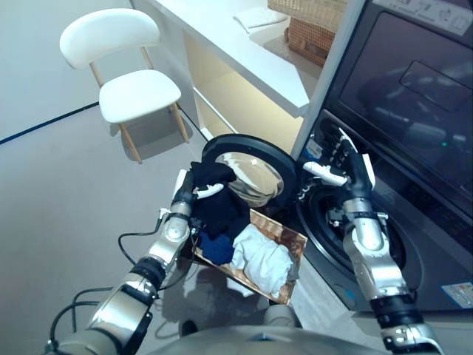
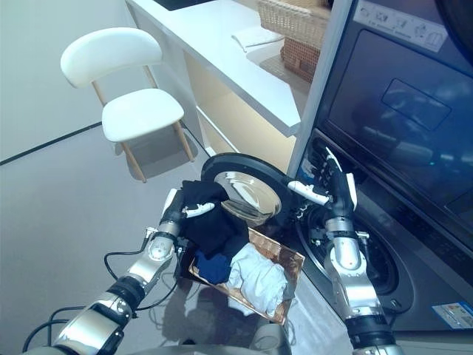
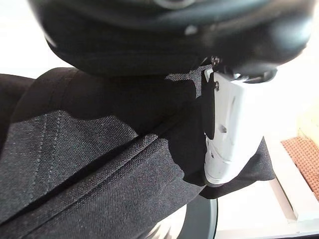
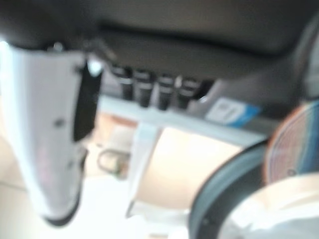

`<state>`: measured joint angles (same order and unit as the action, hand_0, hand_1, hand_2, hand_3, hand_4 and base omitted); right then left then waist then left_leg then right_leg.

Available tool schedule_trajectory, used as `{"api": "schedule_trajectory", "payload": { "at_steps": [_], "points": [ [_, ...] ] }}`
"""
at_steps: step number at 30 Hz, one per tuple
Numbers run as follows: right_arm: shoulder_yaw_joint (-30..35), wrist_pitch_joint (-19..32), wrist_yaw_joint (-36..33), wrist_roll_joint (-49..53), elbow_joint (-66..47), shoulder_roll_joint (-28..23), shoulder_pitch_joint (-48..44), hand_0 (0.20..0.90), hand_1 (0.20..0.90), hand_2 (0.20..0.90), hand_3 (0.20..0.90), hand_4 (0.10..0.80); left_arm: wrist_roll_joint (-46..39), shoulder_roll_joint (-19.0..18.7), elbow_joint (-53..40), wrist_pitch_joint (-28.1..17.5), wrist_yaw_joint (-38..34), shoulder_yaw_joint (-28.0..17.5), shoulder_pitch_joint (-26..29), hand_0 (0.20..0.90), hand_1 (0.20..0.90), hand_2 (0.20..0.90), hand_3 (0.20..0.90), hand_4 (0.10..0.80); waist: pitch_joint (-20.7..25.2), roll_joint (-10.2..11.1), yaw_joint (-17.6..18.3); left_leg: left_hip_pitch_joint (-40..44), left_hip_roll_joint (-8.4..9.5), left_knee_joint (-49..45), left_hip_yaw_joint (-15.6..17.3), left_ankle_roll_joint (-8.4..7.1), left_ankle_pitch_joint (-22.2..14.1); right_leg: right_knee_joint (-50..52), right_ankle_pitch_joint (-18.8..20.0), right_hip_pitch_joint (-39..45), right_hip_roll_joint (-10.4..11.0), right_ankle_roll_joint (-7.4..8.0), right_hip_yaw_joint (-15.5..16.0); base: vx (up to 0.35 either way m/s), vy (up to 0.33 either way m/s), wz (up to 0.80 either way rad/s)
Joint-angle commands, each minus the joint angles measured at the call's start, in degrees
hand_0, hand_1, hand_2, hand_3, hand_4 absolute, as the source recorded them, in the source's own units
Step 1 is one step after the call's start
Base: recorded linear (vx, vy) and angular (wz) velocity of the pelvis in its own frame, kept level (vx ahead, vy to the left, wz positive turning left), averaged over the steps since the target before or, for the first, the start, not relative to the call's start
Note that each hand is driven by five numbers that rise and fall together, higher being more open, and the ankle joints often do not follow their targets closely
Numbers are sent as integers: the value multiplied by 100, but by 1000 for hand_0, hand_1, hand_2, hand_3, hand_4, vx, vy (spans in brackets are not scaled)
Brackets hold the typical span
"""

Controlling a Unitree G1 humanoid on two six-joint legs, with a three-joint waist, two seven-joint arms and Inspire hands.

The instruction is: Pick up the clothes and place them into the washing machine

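I should expect another black cloth hidden under the black garment when I carry it away, because black folds (image 1: 230,224) reach down beside the blue cloth.
My left hand (image 1: 194,189) is shut on a black garment (image 1: 216,201), held up above the basket (image 1: 291,251); in the left wrist view the white thumb (image 3: 227,134) presses on the dark cloth (image 3: 94,164). A blue cloth (image 1: 216,248) and a white cloth (image 1: 262,255) lie in the basket. The washing machine (image 1: 414,148) stands at the right with its round door (image 1: 251,174) swung open. My right hand (image 1: 351,166) is raised by the drum opening (image 1: 332,214), open, holding nothing.
A white chair (image 1: 126,74) stands at the back left on the grey floor. A white counter (image 1: 236,52) with a wicker basket (image 1: 314,29) and folded white cloth (image 1: 259,18) runs beside the machine.
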<state>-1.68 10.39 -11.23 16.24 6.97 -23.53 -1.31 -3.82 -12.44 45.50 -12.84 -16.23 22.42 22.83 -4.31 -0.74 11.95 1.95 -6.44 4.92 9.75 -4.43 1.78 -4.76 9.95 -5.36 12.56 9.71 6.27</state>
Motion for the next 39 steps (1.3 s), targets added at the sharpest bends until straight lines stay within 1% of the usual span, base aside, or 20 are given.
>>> {"api": "schedule_trajectory", "payload": {
  "at_steps": [1,4,5,6,9,10,11,13,14,16,19,20,21,22,24,28,30,31,33,39],
  "points": [
    [427,533,-102,-563,-136,-118,-295,900,900,900,900,800,173,-246,-326,-591,-174,-378,1120,200,200,200,200,300,308,27,-79,546,-197,8,60,-420,-418,157,-182,380,215,270,85,0,0,0],
    [353,372,-293,-1189,692,-170,-272,900,900,900,900,800,141,-248,-391,-609,-171,-383,1334,200,200,200,200,300,309,-2,-78,543,-200,8,38,-417,-410,161,-186,397,231,279,113,7,-2,4],
    [346,381,-300,-1194,708,-171,-287,900,900,900,900,800,141,-250,-389,-608,-171,-387,1339,200,200,200,200,300,304,-4,-73,543,-201,8,36,-417,-410,160,-186,399,231,279,116,1,1,4],
    [307,326,-364,-1422,914,-216,-332,900,900,900,900,800,157,-261,-419,-602,-155,-378,1399,200,200,200,200,300,301,-15,-77,540,-200,8,24,-415,-411,159,-191,405,232,279,120,3,-2,5],
    [-76,186,-553,-2422,1831,-509,-597,900,900,900,900,800,139,-313,-689,-610,-54,-314,1715,200,200,200,200,300,268,-74,-126,519,-179,8,-25,-408,-393,175,-198,414,249,294,165,-6,3,9],
    [-90,200,-562,-2424,1858,-512,-621,900,900,900,900,800,137,-317,-689,-609,-51,-323,1720,200,200,200,200,300,261,-78,-117,519,-180,8,-28,-408,-394,175,-198,415,248,294,169,-7,2,9],
    [-180,173,-605,-2487,2128,-555,-708,900,900,900,900,800,78,-310,-712,-617,-38,-295,1814,200,200,200,200,300,254,-84,-123,513,-180,8,-41,-408,-389,181,-196,415,257,296,180,-5,-1,6],
    [-541,121,-476,-2664,2451,-670,-918,900,900,900,900,800,-68,-268,-731,-616,-67,-276,2155,200,200,200,200,300,226,-109,-133,493,-160,8,-72,-409,-377,176,-189,422,273,302,204,-10,-2,7],
    [-544,123,-476,-2663,2456,-672,-925,900,900,900,900,800,-68,-269,-729,-616,-66,-279,2159,200,200,200,200,300,222,-110,-129,493,-160,8,-74,-408,-377,175,-189,423,273,302,206,-7,-6,5],
    [-794,113,-330,-2842,2445,-745,-992,900,900,900,900,800,-163,-195,-754,-617,-86,-306,2283,200,200,200,200,300,204,-123,-136,488,-149,8,-81,-410,-370,173,-187,433,287,302,217,0,-7,4],
    [-1102,185,-137,-2733,2631,-720,-1168,900,900,900,900,800,-400,49,-795,-661,-95,-293,2279,200,200,200,200,300,182,-132,-170,481,-146,8,-94,-416,-352,162,-186,448,292,294,234,1,-8,2],
    [-1108,192,-140,-2730,2642,-720,-1177,900,900,900,900,800,-401,48,-795,-661,-95,-296,2280,200,200,200,200,300,180,-133,-167,482,-146,8,-93,-416,-352,162,-186,448,292,294,234,0,0,0],
    [-1220,230,-75,-2568,2739,-626,-1328,900,900,900,900,800,-459,171,-830,-674,-78,-234,2222,200,200,200,200,300,175,-133,-197,482,-147,8,-91,-416,-343,146,-185,456,292,291,242,0,0,0],
    [-1225,235,-77,-2565,2748,-625,-1336,900,900,900,900,800,-459,169,-831,-673,-79,-236,2223,200,200,200,200,300,173,-133,-195,483,-147,8,-90,-416,-343,146,-184,457,291,290,241,0,0,0],
    [-1356,294,-26,-2392,2950,-542,-1539,900,900,900,900,800,-510,291,-842,-695,-36,-148,2161,200,200,200,200,300,166,-133,-237,483,-151,8,-90,-416,-338,132,-184,472,286,285,246,0,0,0],
    [-1433,383,10,-2054,3021,-410,-1737,900,900,900,900,800,-545,388,-946,-693,62,-3,2018,200,200,200,200,300,156,-131,-275,487,-152,8,-88,-421,-327,114,-185,488,282,272,244,0,0,0],
    [-1433,384,10,-2053,3022,-410,-1737,900,900,900,900,800,-545,387,-947,-693,62,-3,2017,200,200,200,200,300,156,-130,-275,488,-152,8,-88,-421,-327,114,-185,489,282,272,244,0,0,0],
    [-1396,450,41,-1796,3021,-329,-1771,900,900,900,900,800,-532,412,-929,-683,70,15,1935,200,200,200,200,300,160,-127,-281,486,-156,8,-82,-422,-327,108,-185,496,275,265,253,0,0,0],
    [-1366,484,53,-1676,2958,-288,-1757,900,900,900,900,800,-525,417,-905,-671,46,15,1880,200,200,200,200,300,158,-122,-282,482,-153,8,-75,-418,-332,103,-185,484,267,262,239,0,0,0],
    [-1390,530,36,-1634,3067,-228,-1803,900,900,900,900,800,-569,491,-912,-678,108,64,1768,200,200,200,200,300,155,-119,-291,476,-148,8,-67,-405,-338,100,-178,447,257,269,215,9,-3,-3]
  ]
}}
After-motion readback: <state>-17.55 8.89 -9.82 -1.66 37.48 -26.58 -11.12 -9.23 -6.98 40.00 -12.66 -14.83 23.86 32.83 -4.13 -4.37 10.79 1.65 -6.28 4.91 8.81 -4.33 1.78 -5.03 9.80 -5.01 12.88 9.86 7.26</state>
